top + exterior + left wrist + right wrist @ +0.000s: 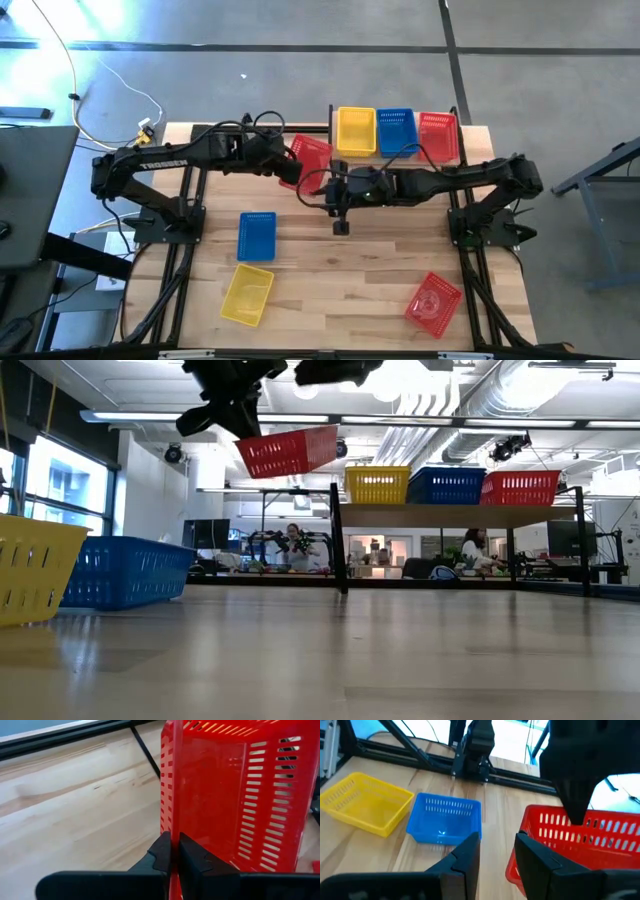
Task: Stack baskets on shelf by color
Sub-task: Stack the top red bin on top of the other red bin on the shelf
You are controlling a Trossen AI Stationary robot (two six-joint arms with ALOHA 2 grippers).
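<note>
My left gripper's red basket is far from the shelf's red basket, so my right gripper should grab the held basket's near rim and bring it over.
My left gripper is shut on a red mesh basket, held in the air in front of the shelf's left end. My right gripper is open and hangs just to the right of that basket, touching nothing; it shows mid-table in the high view. The shelf carries a yellow basket, a blue basket and a red basket side by side, resting on their bottoms. A blue basket, a yellow basket and a red basket sit on the table. My left gripper pinches one side wall of the red basket at its rim, one finger inside the basket and one outside. The fingers come from above and from the table's left. The basket is lifted clear and hangs tilted below them, its opening upward.
The shelf's thin black leg stands just beyond the held basket. The blue basket and yellow basket lie on the table's left near side. Bare wood lies between them and the red basket at the near right. People sit far behind the table.
</note>
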